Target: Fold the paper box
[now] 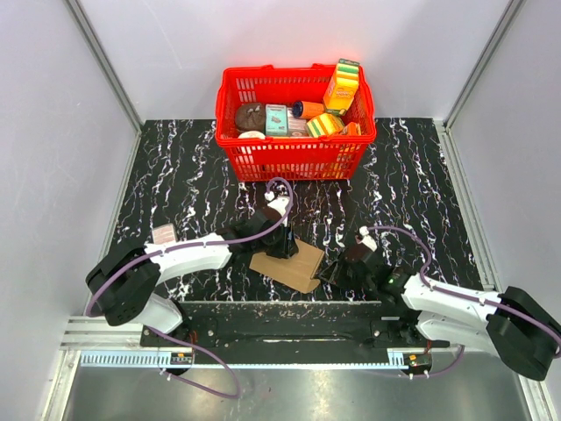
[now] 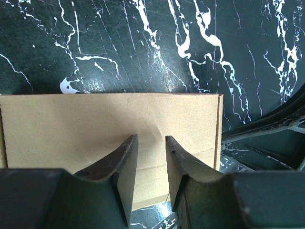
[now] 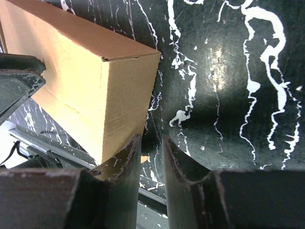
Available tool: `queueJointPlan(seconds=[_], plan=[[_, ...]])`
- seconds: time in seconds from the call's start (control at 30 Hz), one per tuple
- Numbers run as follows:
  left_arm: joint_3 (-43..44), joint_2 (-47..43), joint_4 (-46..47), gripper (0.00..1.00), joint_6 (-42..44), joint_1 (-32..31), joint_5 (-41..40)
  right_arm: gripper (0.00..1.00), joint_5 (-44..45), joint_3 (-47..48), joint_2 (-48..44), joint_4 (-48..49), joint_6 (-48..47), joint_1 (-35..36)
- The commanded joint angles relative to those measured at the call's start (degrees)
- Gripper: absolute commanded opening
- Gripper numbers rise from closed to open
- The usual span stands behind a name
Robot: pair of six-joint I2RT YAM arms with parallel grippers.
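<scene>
The flap at the box's short end still pokes out beyond the parted fingers of the robot's right gripper, so the robot should move back, close the fingers and push the flap in.
The paper box (image 1: 289, 263) lies on the black marble table as a slim brown carton with an end flap still sticking out, tilted in the top view. In the left wrist view its broad top face (image 2: 95, 124) fills the middle. My left gripper (image 2: 151, 138) hovers over that face near its far edge, fingers a little apart, nothing between them. My right gripper (image 3: 151, 137) stands just off the box's short end (image 3: 128, 95), low at the table, jaws narrowly apart and empty. In the top view the left gripper (image 1: 282, 246) is at the box's upper edge and the right gripper (image 1: 329, 274) at its right corner.
A red plastic basket (image 1: 294, 158) with colourful packages stands at the back centre. A small pale tag (image 1: 163, 233) lies just beyond the left arm. The metal rail (image 1: 280, 316) runs along the table's near edge, right in front of the box.
</scene>
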Motion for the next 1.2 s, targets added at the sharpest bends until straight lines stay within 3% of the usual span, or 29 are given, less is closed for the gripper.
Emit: queueJointPlan(seconds=[0.0,0.87,1.17], plan=[[0.24,1.84,-1.62,0.35,-0.53,-0.81,2.02,0.3,4.6,2.2,-0.21,1.46,1.87,1.7],[0.33,2.1,-1.53,0.34,-1.14,-1.33,1.93,0.3,5.22,3.26,5.33,2.6,2.83,5.57],[0.41,2.19,-1.53,0.34,-0.88,-1.42,1.93,0.33,14.17,6.33,-0.82,-12.42,0.99,5.57]])
